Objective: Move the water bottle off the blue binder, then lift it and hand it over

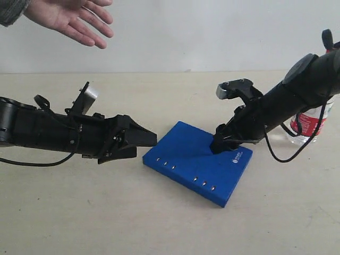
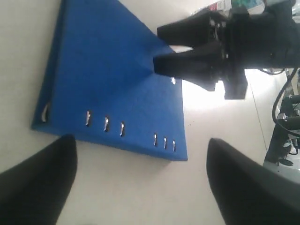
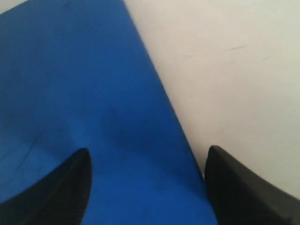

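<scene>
The blue binder is lying crooked with a corner (image 1: 145,158) toward my left gripper, so my right gripper needs to turn the row of holes (image 1: 184,173) toward my left gripper before lifting.
The blue binder (image 1: 186,154) lies flat in the middle of the table, its row of small holes toward the front. The water bottle (image 1: 309,125) stands on the table to the right of the binder, off it and partly hidden behind my right arm. My right gripper (image 1: 219,145) is open low over the binder's right part, near the white logo; its wrist view shows the blue binder (image 3: 70,84) between the fingers of the right gripper (image 3: 145,187). My left gripper (image 1: 145,144) is open and empty just off the binder's left corner, facing the blue binder (image 2: 103,70).
A person's open hand (image 1: 69,18) is held out above the table at the top left. The pale table (image 1: 79,212) extends in front of both arms. Cables hang from the right arm near the bottle.
</scene>
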`<action>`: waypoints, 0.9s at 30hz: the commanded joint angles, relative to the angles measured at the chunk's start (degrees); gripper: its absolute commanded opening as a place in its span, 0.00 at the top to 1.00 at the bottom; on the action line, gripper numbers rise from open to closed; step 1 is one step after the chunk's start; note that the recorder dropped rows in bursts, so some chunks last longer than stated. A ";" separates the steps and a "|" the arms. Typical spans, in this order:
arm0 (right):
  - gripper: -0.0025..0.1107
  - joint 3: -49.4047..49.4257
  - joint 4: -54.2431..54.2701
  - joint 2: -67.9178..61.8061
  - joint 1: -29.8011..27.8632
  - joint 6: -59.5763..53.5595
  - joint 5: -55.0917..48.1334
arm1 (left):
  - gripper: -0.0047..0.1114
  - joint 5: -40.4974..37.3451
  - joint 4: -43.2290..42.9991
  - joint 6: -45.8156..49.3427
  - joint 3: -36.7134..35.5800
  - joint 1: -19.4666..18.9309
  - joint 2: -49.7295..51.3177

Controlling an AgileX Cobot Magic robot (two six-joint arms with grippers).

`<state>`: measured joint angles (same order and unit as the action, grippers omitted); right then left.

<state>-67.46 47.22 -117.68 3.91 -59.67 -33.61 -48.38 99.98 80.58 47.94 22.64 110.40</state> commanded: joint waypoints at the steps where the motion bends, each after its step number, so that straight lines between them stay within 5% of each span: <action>1: 0.42 0.35 -1.21 -0.75 -0.08 -0.03 -15.45 | 0.34 3.52 -0.03 -0.30 0.32 -0.15 -0.57; 7: 0.42 0.35 1.37 -0.75 0.03 0.11 -29.71 | 0.34 6.30 -0.03 -5.94 0.32 -0.15 -0.57; 15: 0.42 0.35 1.76 -0.67 0.03 0.66 -25.42 | 0.34 16.03 -0.03 -18.01 0.12 -0.15 -0.57; 19: 0.42 0.35 1.76 -0.67 0.03 1.95 -21.19 | 0.34 13.76 -0.03 -21.97 -0.54 -0.02 -0.57; 27: 0.42 0.35 2.50 -0.67 0.03 2.61 -19.75 | 0.34 17.14 -0.03 -24.52 -0.76 4.88 0.70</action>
<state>-67.12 50.09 -118.67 3.90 -56.91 -54.67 -31.85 99.98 57.36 47.59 25.70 110.51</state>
